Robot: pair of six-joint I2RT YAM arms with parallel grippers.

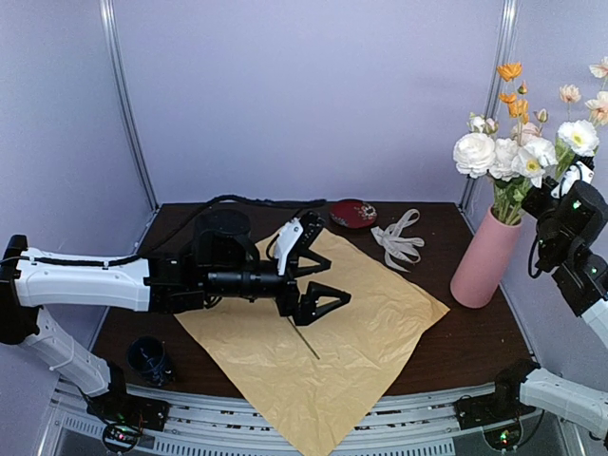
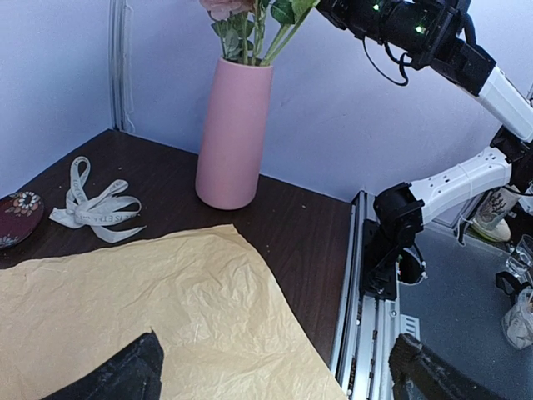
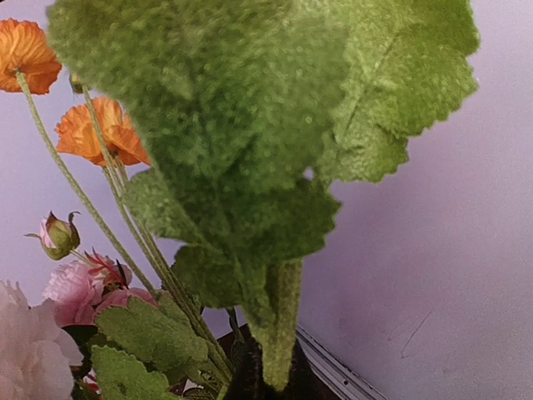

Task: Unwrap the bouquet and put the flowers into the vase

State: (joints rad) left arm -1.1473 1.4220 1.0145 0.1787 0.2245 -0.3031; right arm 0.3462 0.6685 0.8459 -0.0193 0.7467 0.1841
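The green stalk slants down into the pink vase's opening, so my right gripper should keep going toward the vase rim and let the stalk go there.
The flowers, white, pink and orange, stand with their stems in the pink vase at the table's right. My right gripper is just above the vase mouth. In the right wrist view it is shut on a fuzzy green leaf stalk of the flowers. The bouquet's tan paper lies spread flat on the table. My left gripper hovers open over it with nothing between its fingers. The left wrist view shows the vase beyond the paper.
The cream ribbon lies loose behind the paper, and a dark red dish sits at the back. A small dark blue cup stands front left. A thin stem rests on the paper, partly hidden by my left gripper.
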